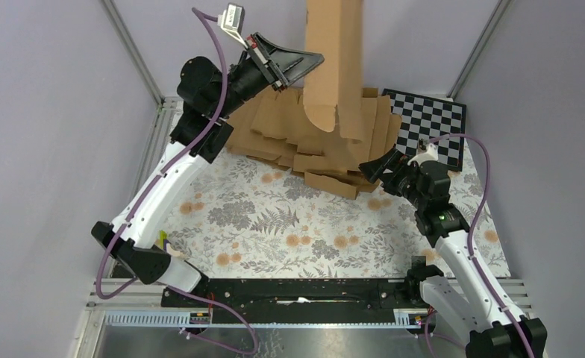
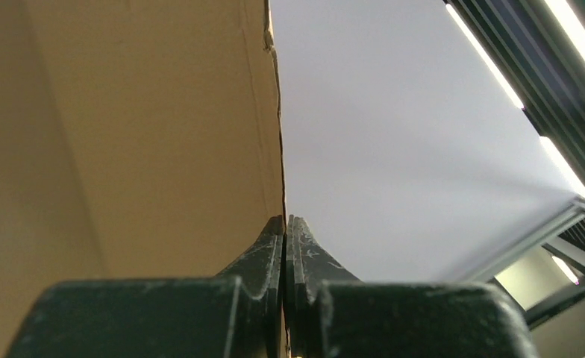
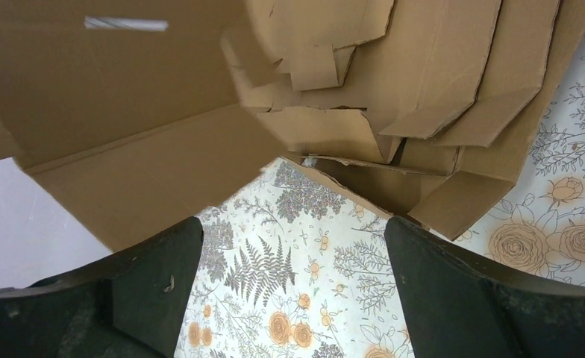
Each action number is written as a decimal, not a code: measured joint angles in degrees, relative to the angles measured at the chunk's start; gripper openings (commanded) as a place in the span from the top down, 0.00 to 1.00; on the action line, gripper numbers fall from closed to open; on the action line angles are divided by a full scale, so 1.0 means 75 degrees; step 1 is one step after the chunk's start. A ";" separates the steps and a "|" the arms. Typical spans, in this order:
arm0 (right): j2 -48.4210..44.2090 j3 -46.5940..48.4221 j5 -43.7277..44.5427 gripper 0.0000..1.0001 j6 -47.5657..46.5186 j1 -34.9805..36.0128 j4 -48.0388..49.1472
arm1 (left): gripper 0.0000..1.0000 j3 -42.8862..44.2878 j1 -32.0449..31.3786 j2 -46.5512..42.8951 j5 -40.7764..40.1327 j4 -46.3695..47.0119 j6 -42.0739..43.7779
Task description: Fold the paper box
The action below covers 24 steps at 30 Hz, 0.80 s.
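Observation:
The paper box has a straight crease (image 1: 339, 63) running down it, so its side panel (image 1: 321, 78) will fold up along that crease when I push the paper box's edges in.
The paper box (image 1: 335, 60) is a brown creased cardboard sheet hanging upright in the air at the top centre, above the pile. My left gripper (image 1: 310, 63) is raised high and shut on the box's left edge. In the left wrist view the fingertips (image 2: 271, 239) pinch the edge of the cardboard (image 2: 125, 134), which fills the left half. My right gripper (image 1: 379, 165) is open and empty, low over the table at the pile's right front corner. In the right wrist view, the gripper (image 3: 293, 231) spans the floral cloth, with the box's lower panel (image 3: 125, 112) above on the left.
A pile of flat brown cardboard blanks (image 1: 297, 134) lies at the back of the floral cloth (image 1: 274, 216); it also shows in the right wrist view (image 3: 424, 89). A black-and-white checkerboard (image 1: 427, 123) lies at the back right. Grey walls enclose the table.

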 measured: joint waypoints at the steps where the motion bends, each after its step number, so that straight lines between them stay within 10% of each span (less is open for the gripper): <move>1: -0.0023 0.0026 0.0029 0.00 -0.0003 0.0000 -0.0061 | 1.00 0.0163 -0.0140 0.0131 0.0055 0.0020 0.0000; 5: -0.0119 0.0233 0.0286 0.01 -0.0079 0.0000 -0.0356 | 1.00 -0.0495 0.0143 -0.0236 0.0137 0.0265 -0.0137; 14: -0.0434 0.0256 0.0501 0.00 -0.0370 0.0000 -0.0504 | 1.00 -0.6376 0.4753 -0.2562 0.1591 0.0659 -0.1463; 24: 0.0498 0.0286 0.0423 0.00 -0.0443 0.0000 -0.0510 | 0.98 -0.7595 0.5094 -0.3150 0.2259 -0.3165 0.1789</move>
